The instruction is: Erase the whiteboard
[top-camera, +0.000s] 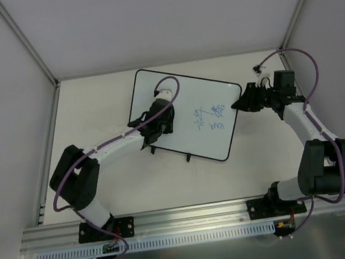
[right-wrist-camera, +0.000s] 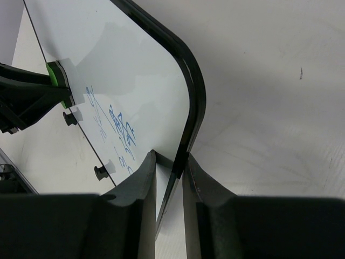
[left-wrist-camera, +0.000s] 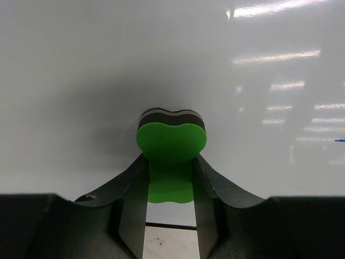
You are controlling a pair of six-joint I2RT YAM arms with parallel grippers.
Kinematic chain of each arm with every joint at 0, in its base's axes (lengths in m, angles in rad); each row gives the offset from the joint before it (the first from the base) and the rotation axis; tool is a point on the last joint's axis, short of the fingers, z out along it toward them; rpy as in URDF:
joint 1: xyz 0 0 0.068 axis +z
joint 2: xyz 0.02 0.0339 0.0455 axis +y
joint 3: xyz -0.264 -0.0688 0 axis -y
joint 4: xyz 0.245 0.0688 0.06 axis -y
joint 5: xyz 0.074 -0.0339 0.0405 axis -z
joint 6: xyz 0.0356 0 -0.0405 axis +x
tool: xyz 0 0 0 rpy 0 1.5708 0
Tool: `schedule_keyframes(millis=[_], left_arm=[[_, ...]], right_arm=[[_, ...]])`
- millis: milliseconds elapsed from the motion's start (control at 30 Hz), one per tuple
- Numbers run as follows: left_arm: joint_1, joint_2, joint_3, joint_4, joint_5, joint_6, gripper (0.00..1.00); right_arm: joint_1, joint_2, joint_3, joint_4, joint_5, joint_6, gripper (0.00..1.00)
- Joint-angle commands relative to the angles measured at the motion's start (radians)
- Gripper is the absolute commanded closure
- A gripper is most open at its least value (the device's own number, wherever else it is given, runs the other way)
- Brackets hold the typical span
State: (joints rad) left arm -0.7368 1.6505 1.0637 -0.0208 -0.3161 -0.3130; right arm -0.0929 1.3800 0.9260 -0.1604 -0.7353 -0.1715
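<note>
The eraser is pressing on the whiteboard's clean part [left-wrist-camera: 170, 103], but blue handwriting [top-camera: 209, 116] is still there near the robot's right gripper, so the robot's left gripper should wipe the eraser back toward the handwriting.
The whiteboard [top-camera: 186, 91] lies tilted on the table, with blue handwriting [top-camera: 209, 118] on its right part. My left gripper [top-camera: 158, 124] is over the board's left half. It is shut on a green eraser block [left-wrist-camera: 171, 143] with a dark felt layer, and the block is pressed against the white surface [left-wrist-camera: 161, 65]. My right gripper [top-camera: 240, 101] is shut on the board's black rim [right-wrist-camera: 194, 102] at the right corner. The right wrist view shows the handwriting [right-wrist-camera: 121, 129], the eraser [right-wrist-camera: 56, 81] and two small black feet [right-wrist-camera: 69, 117].
The beige table [top-camera: 89, 103] is enclosed by white walls and metal frame posts [top-camera: 27, 41]. A metal rail [top-camera: 192, 215] carries both arm bases at the near edge. A purple cable [top-camera: 309, 62] loops above the right arm.
</note>
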Motion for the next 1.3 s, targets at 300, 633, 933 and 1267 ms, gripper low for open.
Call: schedule_keyframes(millis=[300,633,933,1267], left_arm=[[-0.165,0.275,0.332,-0.019,0.014,0.124,1.00],[-0.266,0.404,0.507,-0.079,0.091,0.178,1.00],[-0.167,0.283,0.432,-0.110,-0.021,0.120,1.00],[-0.055,0.270,0.429,-0.151,-0.044,0.187,1.00]], right_arm=[[0.022,-0.059,-0.023,0.078,0.128,-0.092,1.00],[0.045,-0.068,-0.018,0.078,0.143,-0.092,1.00],[0.050,-0.088,-0.024,0.075,0.166,-0.095,1.00],[0.058,-0.104,-0.024,0.068,0.188,-0.100,1.00]])
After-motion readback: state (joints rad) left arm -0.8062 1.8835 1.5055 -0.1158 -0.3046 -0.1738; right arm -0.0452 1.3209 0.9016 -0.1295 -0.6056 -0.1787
